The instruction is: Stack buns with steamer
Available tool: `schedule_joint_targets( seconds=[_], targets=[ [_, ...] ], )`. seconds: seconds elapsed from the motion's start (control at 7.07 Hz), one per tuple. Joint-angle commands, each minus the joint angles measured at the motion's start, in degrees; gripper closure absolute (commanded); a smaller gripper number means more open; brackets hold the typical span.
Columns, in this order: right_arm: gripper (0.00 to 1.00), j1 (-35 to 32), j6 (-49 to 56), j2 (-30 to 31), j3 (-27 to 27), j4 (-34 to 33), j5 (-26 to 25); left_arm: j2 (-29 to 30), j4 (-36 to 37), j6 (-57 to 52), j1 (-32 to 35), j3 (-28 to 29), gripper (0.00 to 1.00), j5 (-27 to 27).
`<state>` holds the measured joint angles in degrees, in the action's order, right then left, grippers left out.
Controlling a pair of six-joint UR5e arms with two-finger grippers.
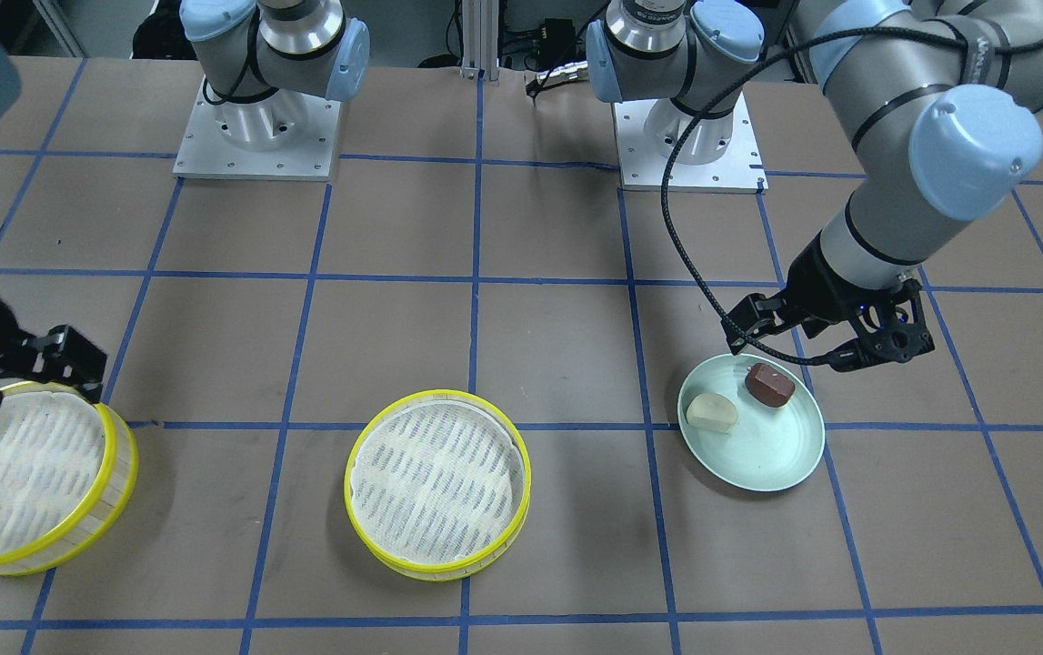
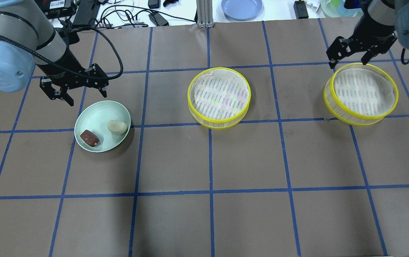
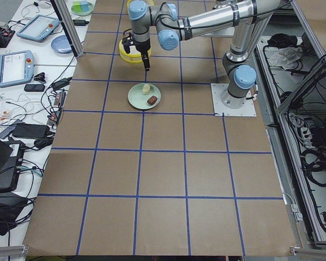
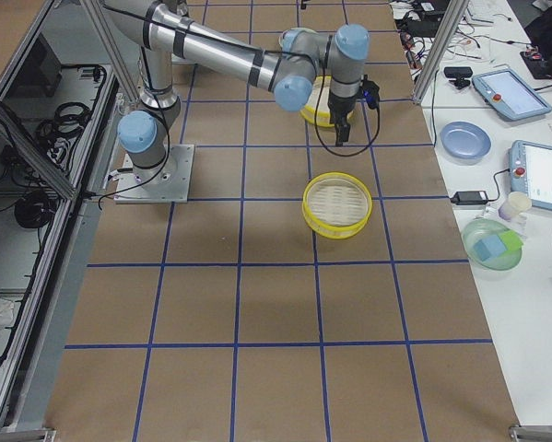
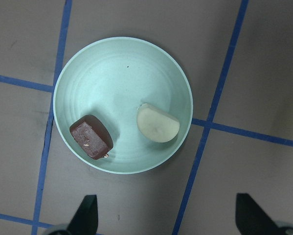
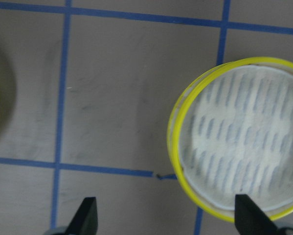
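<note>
The basket's free outer rim is crosswise to my right gripper's open fingers, so I should keep moving across the white cloth until the fingers are on both sides of that rim.
A cream-yellow bun (image 1: 712, 411) and a reddish-brown bun (image 1: 769, 384) lie side by side on a pale green plate (image 1: 757, 459). The left wrist view looks straight down on the cream bun (image 5: 157, 123), the brown bun (image 5: 91, 137) and the plate (image 5: 122, 68). My left gripper (image 2: 86, 99) is open and empty, above the plate's far edge. Two yellow-rimmed steamer baskets lined with white cloth stand empty: one mid-table (image 2: 219, 96), one to my right (image 2: 361, 93). My right gripper (image 2: 348, 63) is open and empty, above the far rim of the right basket (image 6: 244, 142).
The table is brown paper with a blue tape grid. Both arm bases (image 1: 257, 127) stand at its robot side. A blue dish (image 2: 241, 7), cables and tablets lie on the bench beyond the far edge.
</note>
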<state>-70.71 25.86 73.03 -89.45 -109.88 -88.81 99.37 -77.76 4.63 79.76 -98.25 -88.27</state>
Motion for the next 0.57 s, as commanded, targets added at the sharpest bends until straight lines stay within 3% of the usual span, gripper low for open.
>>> schedule_joint_targets(
  seconds=[0.0, 0.14, 0.42],
  targets=[
    [0.00, 10.1, 11.2, -8.8, 0.9, -11.1, 0.4, 6.7, 5.1, -0.1, -1.3, -2.5, 0.00, 1.3],
    [0.00, 12.9, 13.3, -12.0, 0.9, -16.7, 0.4, 9.8, 6.6, 0.0, -1.3, -2.5, 0.00, 1.3],
    [0.01, 14.8, 14.9, -15.1, 0.9, -17.5, 0.3, 14.8, 8.3, -0.1, -1.3, -2.6, 0.00, 1.3]
  ],
)
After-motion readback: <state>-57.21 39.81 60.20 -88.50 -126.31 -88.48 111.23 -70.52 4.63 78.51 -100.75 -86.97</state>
